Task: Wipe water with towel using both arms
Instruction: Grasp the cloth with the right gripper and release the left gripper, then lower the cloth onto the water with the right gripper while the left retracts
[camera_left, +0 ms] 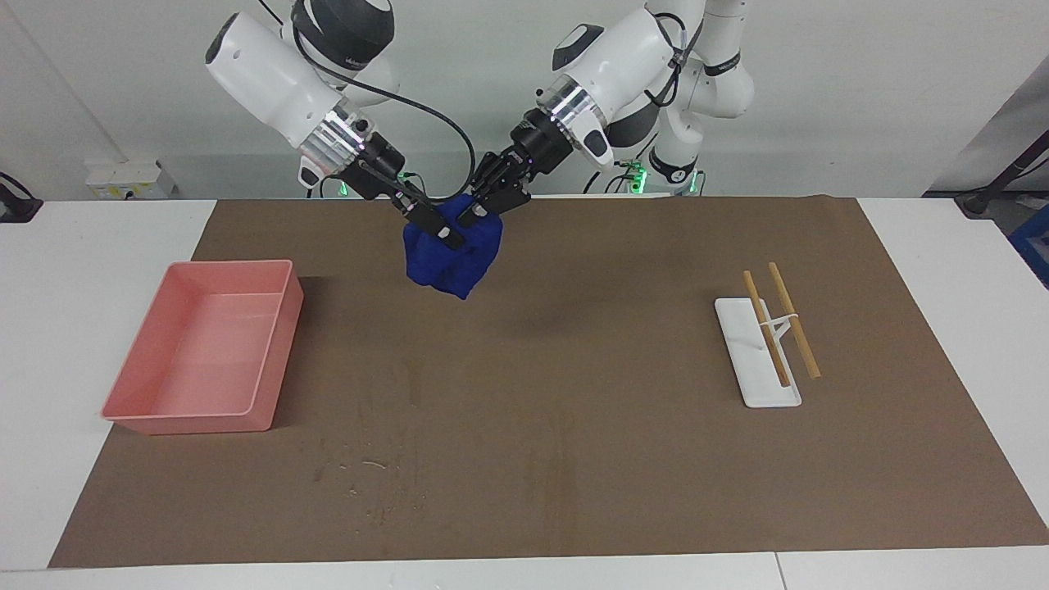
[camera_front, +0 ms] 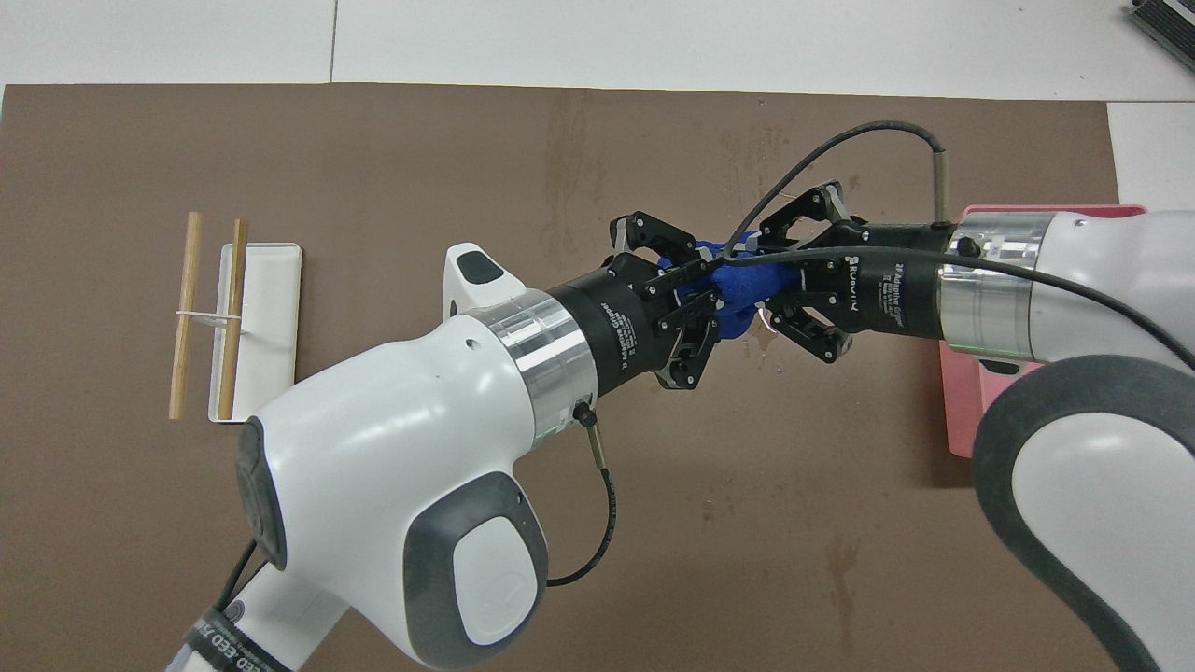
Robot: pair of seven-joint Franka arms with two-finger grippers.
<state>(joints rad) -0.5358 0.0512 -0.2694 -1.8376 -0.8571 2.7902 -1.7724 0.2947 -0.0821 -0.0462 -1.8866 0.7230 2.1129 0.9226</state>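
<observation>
Next, I open my left gripper and back it away before my right gripper wipes. Both grippers hold the blue towel (camera_left: pixel 452 260), but the water (camera_left: pixel 374 465) is by the pink tray.
A crumpled blue towel (camera_left: pixel 455 260) hangs in the air between both grippers, over the brown mat (camera_left: pixel 623 459) close to the robots' edge. My right gripper (camera_left: pixel 438 225) is shut on the towel's top from the right arm's end. My left gripper (camera_left: pixel 489 199) is shut on it from the left arm's end. In the overhead view the towel (camera_front: pixel 742 291) shows as a small blue bunch between the left gripper (camera_front: pixel 702 297) and the right gripper (camera_front: pixel 782 280). The water (camera_left: pixel 369 469) is a faint scatter of pale specks on the mat, farther from the robots than the towel.
A pink tray (camera_left: pixel 274 356) stands on the mat toward the right arm's end; it also shows in the overhead view (camera_front: pixel 962 420). A white flat stand (camera_left: pixel 750 373) with two wooden sticks (camera_left: pixel 793 319) lies toward the left arm's end. White table (camera_left: pixel 74 287) surrounds the mat.
</observation>
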